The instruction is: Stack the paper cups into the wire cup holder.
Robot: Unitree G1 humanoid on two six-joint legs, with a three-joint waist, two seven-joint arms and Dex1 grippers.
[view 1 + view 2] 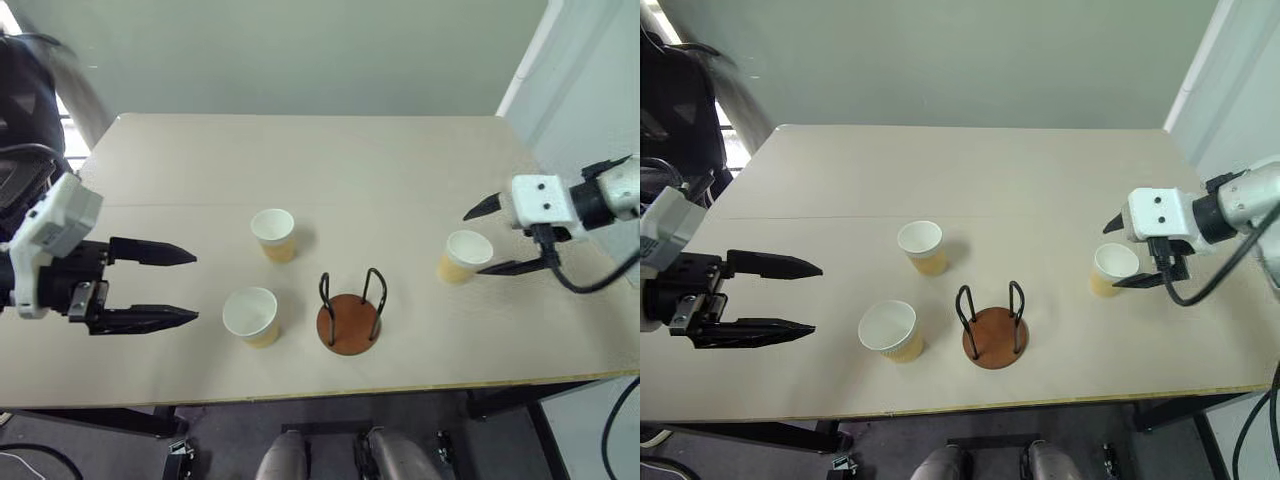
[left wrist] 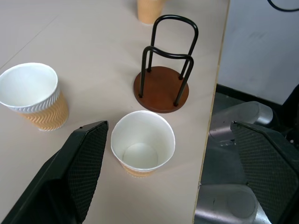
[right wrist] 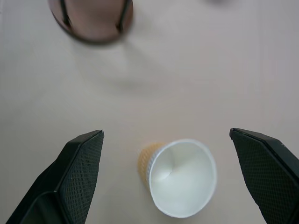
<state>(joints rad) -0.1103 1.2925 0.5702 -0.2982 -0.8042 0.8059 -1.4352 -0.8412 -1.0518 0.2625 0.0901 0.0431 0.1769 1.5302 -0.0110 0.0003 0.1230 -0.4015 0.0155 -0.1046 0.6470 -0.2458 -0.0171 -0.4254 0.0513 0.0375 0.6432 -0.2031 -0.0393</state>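
My right gripper's fingers are on both sides of the whole paper cup, too wide for the wire loops [image 1: 352,295]. I should shift and pinch the cup's near rim [image 1: 472,265] with one finger inside.
Three tan paper cups with white insides stand upright on the beige table: one at mid-table [image 1: 273,234], one nearer the front [image 1: 251,316], one to the right [image 1: 464,255]. The wire cup holder [image 1: 350,315], a reddish-brown disc with two black wire loops, stands empty between the front cup and the right cup. My right gripper [image 1: 474,243] hovers open above the right cup [image 3: 182,182], a finger on each side, apart from it. My left gripper [image 1: 185,287] is open at the left, level, pointing toward the front cup [image 2: 142,142] with nothing between its fingers.
The table's front edge [image 1: 330,392] runs just in front of the holder. A dark chair [image 1: 25,110] stands off the back left corner. A black cable [image 1: 590,285] hangs from my right wrist over the table's right end.
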